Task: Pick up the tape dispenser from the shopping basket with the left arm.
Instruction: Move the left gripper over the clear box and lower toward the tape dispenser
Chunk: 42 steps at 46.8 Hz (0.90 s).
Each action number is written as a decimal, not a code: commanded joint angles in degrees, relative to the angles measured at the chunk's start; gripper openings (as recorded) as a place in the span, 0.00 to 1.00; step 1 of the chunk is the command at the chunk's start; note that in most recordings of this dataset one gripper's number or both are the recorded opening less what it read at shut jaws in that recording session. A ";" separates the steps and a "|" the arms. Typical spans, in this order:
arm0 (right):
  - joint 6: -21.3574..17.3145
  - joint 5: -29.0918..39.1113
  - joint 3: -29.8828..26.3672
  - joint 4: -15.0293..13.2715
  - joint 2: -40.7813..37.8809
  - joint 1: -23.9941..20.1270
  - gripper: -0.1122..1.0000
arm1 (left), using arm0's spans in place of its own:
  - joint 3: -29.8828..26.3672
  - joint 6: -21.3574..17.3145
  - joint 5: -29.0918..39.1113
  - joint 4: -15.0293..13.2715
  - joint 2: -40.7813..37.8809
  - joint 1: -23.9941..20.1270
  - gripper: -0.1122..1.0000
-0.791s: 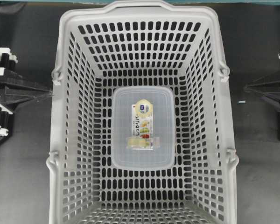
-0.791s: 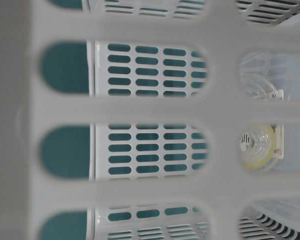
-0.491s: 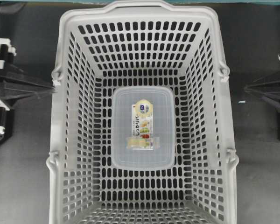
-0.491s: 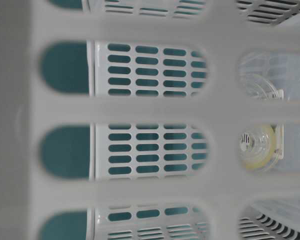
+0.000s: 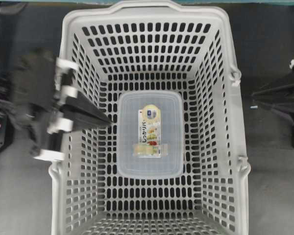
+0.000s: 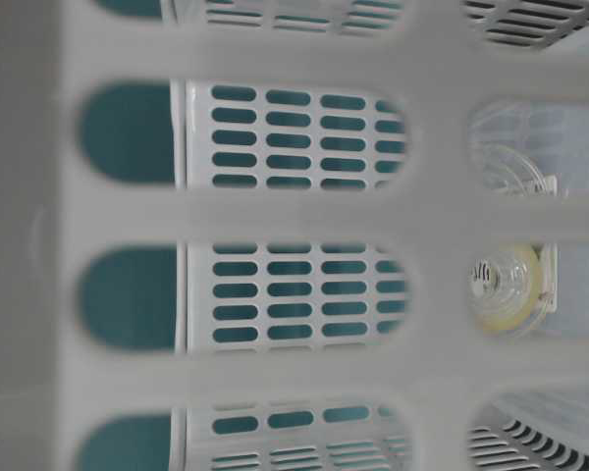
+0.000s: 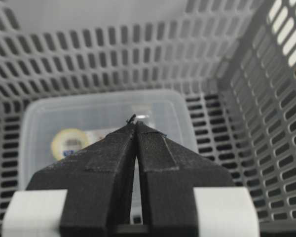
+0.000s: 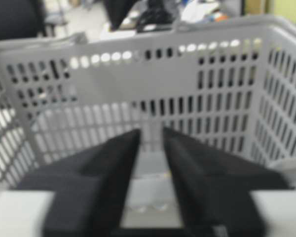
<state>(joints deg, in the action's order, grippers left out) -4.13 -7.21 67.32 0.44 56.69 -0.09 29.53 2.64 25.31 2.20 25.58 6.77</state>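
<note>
The tape dispenser's yellow roll end (image 5: 141,150) points toward my left gripper with free space along both sides, so I go on reaching until my fingers straddle it.
The food container (image 5: 150,133), a translucent flat box with a white label and a yellow tape dispenser on top, lies flat in the middle of the shopping basket's floor. The basket (image 5: 64,44) is light grey and slotted. My left gripper (image 5: 108,122) is shut and empty. It reaches over the basket's left rim, with its tip just left of the box and above it. In the left wrist view the shut gripper (image 7: 135,123) points at the box (image 7: 79,116) below. My right gripper (image 5: 255,94) is outside the basket's right wall, its jaws a narrow gap apart (image 8: 151,131) and empty.
The basket's tall slotted walls (image 7: 138,54) surround the box on all sides. Handle hinges (image 5: 235,76) sit on the rim. Dark tabletop (image 5: 274,186) lies around the basket. The table-level view looks through the near basket wall (image 6: 275,216) at the yellow tape dispenser (image 6: 506,289) on the box.
My left arm has swung right from outside the basket, over its left rim, with its tip now inside near the box. The box has not moved. The right arm has barely shifted.
</note>
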 commanded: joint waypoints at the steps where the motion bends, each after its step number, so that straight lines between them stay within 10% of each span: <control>1: 0.00 0.09 -1.41 0.26 0.09 0.00 0.42 | -4.83 0.09 2.55 0.26 -3.43 0.35 0.10; 9: 0.09 0.53 -1.41 0.18 0.09 -0.09 0.77 | -11.69 0.26 10.81 0.35 -10.55 1.14 0.10; 22: 0.00 0.62 -1.32 0.18 0.18 -0.18 0.76 | -19.42 0.53 15.82 0.35 -20.39 1.14 0.14; 35: 0.00 0.62 -1.32 0.18 0.35 -1.14 0.75 | -21.53 5.36 21.62 0.35 -27.25 1.23 0.83; 42: 0.00 0.62 -1.23 0.18 0.35 -1.23 0.75 | -19.95 7.12 21.80 0.35 -29.71 1.41 0.91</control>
<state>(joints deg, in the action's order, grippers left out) -4.13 -6.24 67.24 0.44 57.30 -1.14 9.40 9.32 47.29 2.37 -3.60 7.91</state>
